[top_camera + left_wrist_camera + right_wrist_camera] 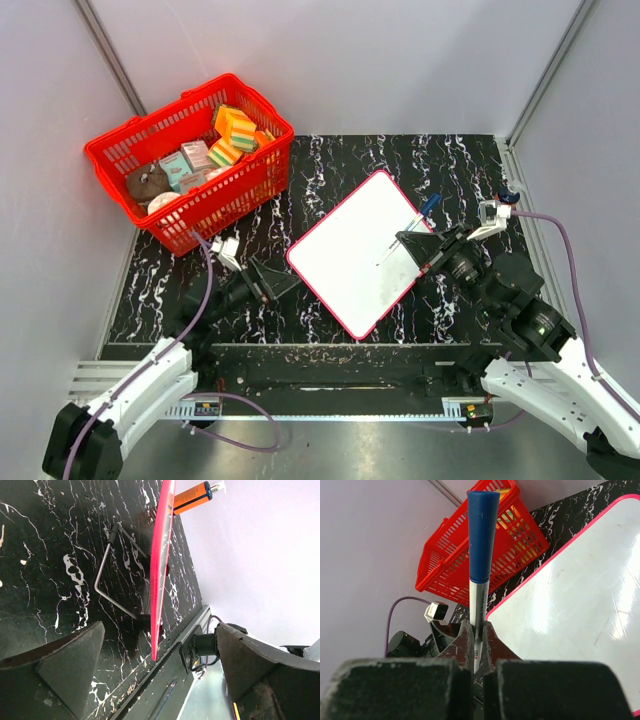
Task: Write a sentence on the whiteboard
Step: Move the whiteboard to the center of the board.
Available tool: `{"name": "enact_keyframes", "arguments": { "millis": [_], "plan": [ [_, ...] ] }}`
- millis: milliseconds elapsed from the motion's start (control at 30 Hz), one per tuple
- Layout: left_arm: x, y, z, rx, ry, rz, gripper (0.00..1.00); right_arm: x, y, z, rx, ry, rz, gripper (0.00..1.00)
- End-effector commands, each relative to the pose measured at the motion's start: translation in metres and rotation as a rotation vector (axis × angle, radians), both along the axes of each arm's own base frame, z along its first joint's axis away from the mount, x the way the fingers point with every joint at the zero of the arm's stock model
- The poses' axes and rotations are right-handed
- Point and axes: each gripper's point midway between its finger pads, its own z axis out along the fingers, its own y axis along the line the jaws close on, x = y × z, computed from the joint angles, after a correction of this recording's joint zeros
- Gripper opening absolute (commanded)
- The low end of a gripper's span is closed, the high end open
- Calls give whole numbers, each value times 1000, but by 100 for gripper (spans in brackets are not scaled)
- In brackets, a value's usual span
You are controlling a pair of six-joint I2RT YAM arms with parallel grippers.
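Note:
The whiteboard sits crooked to the table's front edge. Next, my left gripper takes the whiteboard rim's corner and turns the whiteboard straighter before my right gripper writes.
The whiteboard lies mid-table with a red-pink rim. Its face is blank apart from faint grey smudges, and no sentence shows on it. My right gripper hangs over the board's right edge, shut on a grey marker with a blue cap. In the right wrist view the marker rises from between the closed fingers, with the board beside it. My left gripper is open at the board's left corner. In the left wrist view the board's rim stands edge-on between the spread fingers, untouched.
A red basket of sponges and small boxes stands at the back left, also in the right wrist view. A wire stand props the board from below. An orange cylinder lies beyond the board. Grey walls enclose the table.

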Motion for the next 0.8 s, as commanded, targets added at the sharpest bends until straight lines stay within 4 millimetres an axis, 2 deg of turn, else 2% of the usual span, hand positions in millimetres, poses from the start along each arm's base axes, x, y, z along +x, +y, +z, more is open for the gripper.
{"name": "enact_keyframes", "arguments": {
  "millis": [0,100,133,300,533,567,633,733,767],
  "plan": [
    [3,-6,20,-77,-84,-26,99,2,-4,18,35,-25,-29,0],
    [6,-9,20,-87,-87,-36,98,3,-5,19,36,-26,-35,0],
    [8,-10,25,-100,-110,-35,98,3,-5,19,36,-26,-38,0],
    [18,-14,19,-84,-82,-26,91,4,-5,17,37,-20,-39,0],
    [36,-21,23,-52,-112,-26,70,4,-6,18,36,-22,-41,0],
    [39,-23,19,-44,-99,-32,69,4,-6,18,36,-24,-42,0],
    [40,-26,27,-64,-129,-49,69,4,-7,17,34,-25,-45,0],
    [42,-30,24,-75,-125,-62,65,4,-7,17,31,-25,-47,0],
    [43,-31,20,-71,-115,-68,61,4,-7,17,31,-25,-47,0]
  ]
}}
